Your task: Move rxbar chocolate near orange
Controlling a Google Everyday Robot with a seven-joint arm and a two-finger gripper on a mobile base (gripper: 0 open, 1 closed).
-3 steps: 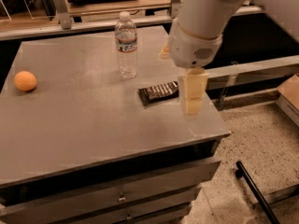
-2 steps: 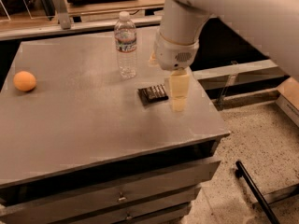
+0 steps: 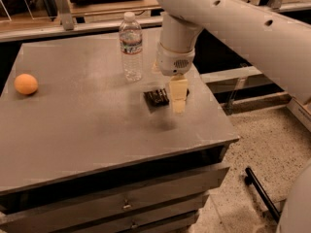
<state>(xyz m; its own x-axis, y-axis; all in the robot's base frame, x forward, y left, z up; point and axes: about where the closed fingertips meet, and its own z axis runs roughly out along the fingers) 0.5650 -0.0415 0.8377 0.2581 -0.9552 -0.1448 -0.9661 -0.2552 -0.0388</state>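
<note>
The rxbar chocolate [image 3: 167, 96] has my gripper's open fingers around it already. Next, I should close them right there and get a firm grip on it before I lift.
The rxbar chocolate [image 3: 157, 97] is a flat black bar lying on the grey table [image 3: 87, 130], right of centre. Its right part is hidden behind my gripper. The orange [image 3: 25, 84] sits at the table's far left edge, well apart from the bar. My gripper [image 3: 178, 97] hangs from the white arm directly over the bar's right end, its cream-coloured fingers [image 3: 178, 89] pointing down.
A clear plastic water bottle [image 3: 131, 46] stands upright just behind and left of the bar. The table's right edge is close to the gripper. A shelf rail runs along the back. A black rod [image 3: 262, 193] lies on the speckled floor at right.
The arm has swung left and the gripper has moved from beside the bar's right end to over it, hiding more of the bar. The bar, bottle and orange have not moved.
</note>
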